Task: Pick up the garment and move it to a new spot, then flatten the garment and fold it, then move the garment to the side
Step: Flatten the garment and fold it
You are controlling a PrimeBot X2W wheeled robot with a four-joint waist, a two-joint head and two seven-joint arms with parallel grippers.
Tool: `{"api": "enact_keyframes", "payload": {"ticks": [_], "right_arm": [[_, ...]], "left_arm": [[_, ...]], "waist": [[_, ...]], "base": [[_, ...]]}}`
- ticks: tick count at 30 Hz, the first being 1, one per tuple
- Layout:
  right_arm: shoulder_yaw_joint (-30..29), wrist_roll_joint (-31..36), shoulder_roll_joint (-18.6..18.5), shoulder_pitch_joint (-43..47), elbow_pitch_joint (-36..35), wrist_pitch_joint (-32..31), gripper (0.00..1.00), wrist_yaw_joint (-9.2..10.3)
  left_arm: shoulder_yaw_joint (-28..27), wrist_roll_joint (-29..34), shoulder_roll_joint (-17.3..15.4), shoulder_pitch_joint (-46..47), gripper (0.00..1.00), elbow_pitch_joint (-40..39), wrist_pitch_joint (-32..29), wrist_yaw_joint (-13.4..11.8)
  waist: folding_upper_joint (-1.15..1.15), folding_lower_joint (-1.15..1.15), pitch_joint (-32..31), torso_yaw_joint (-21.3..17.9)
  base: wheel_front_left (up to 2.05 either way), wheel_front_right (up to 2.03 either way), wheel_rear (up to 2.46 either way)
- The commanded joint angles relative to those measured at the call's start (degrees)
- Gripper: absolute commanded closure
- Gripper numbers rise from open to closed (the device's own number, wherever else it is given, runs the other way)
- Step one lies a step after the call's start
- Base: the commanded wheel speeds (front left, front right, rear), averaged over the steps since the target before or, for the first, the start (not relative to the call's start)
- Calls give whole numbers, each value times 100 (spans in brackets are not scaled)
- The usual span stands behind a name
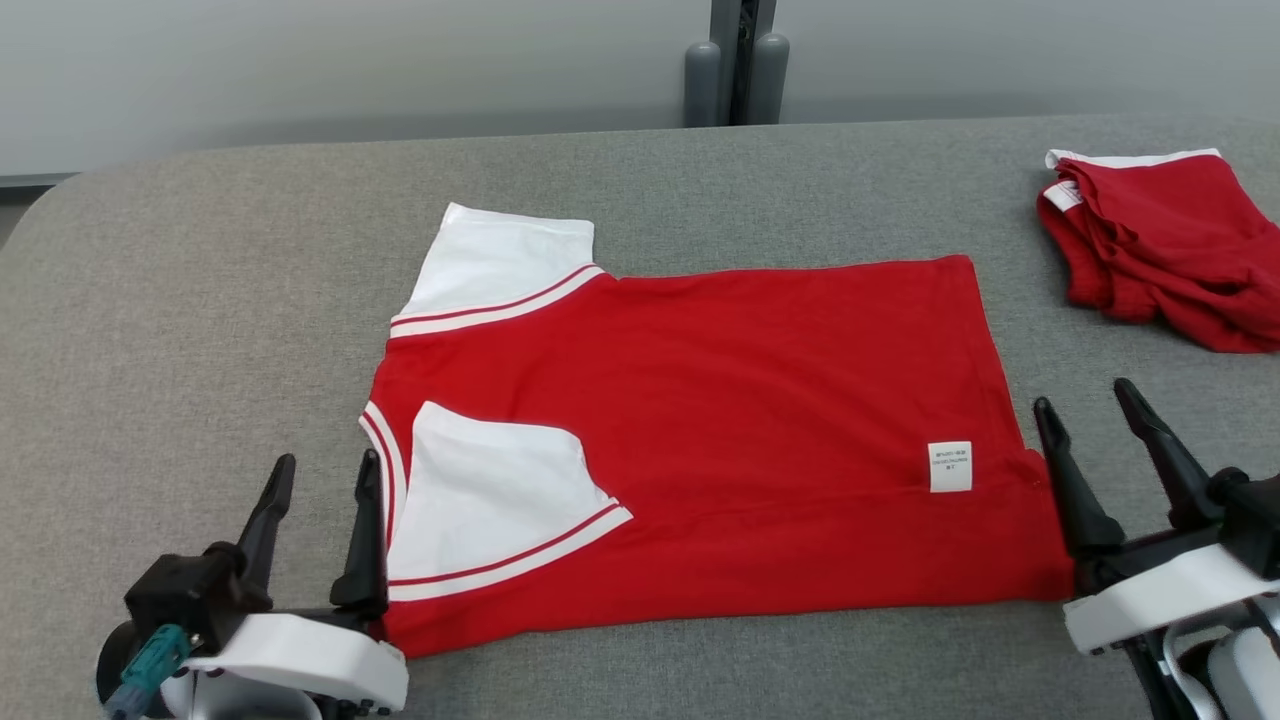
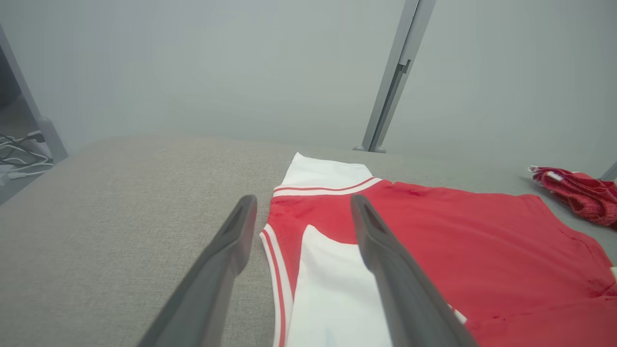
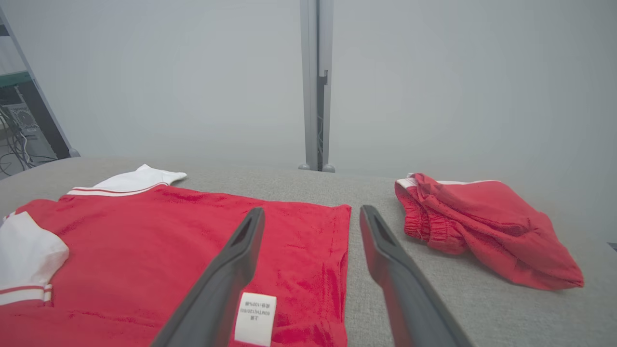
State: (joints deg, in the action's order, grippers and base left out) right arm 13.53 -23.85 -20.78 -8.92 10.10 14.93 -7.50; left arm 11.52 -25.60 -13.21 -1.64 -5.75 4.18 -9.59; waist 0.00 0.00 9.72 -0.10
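Observation:
The far white sleeve [image 1: 504, 258] should pull the shirt's far side along when I fold it, because the near sleeve lies flat with red cloth turned in.
The garment [image 1: 720, 430] is a red shirt with white sleeves, lying flat on the grey table [image 1: 200, 300] with its near sleeve folded in over the body and a white label near the right hem. It also shows in the left wrist view as the shirt [image 2: 458, 241] and in the right wrist view [image 3: 159, 246]. My left gripper [image 1: 325, 475] stands open at the shirt's near left corner, holding nothing. My right gripper [image 1: 1088, 395] is open just off the shirt's right hem, also with nothing in it. Its fingers [image 3: 241, 250] straddle the hem edge.
A crumpled red garment [image 1: 1170, 250] with white trim lies at the table's far right. A grey post [image 1: 740, 60] stands behind the table's far edge against a pale wall. Cables lie on the floor at the left [image 2: 19, 154].

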Motion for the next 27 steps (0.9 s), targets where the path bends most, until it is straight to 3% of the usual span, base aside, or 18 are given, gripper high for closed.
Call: {"api": "enact_keyframes", "payload": {"ticks": [1, 7, 14, 24, 27], "right_arm": [[-71, 132, 132, -15, -121, 37, 0, 2], [87, 501, 511, 31, -300, 37, 0, 1], [107, 529, 656, -145, -309, 38, 0, 1], [143, 476, 462, -493, -358, 38, 0, 1], [196, 475, 435, -587, -374, 39, 0, 1]], "left_arm": [[57, 60, 40, 151, 0, 52, 36, 51], [288, 125, 237, 685, 0, 366, 102, 115], [334, 91, 418, 1545, 0, 1043, 174, 211], [411, 220, 369, 3710, 0, 2782, -444, 365], [381, 68, 357, 4319, 0, 3356, -713, 548]], "waist": [[0, 0, 6, -17], [0, 0, 116, -90], [0, 0, 407, -158], [0, 0, 1210, -232], [0, 0, 1420, -281]], "base": [[0, 0, 0], [0, 0, 0], [0, 0, 0], [0, 0, 0], [0, 0, 0]]}}
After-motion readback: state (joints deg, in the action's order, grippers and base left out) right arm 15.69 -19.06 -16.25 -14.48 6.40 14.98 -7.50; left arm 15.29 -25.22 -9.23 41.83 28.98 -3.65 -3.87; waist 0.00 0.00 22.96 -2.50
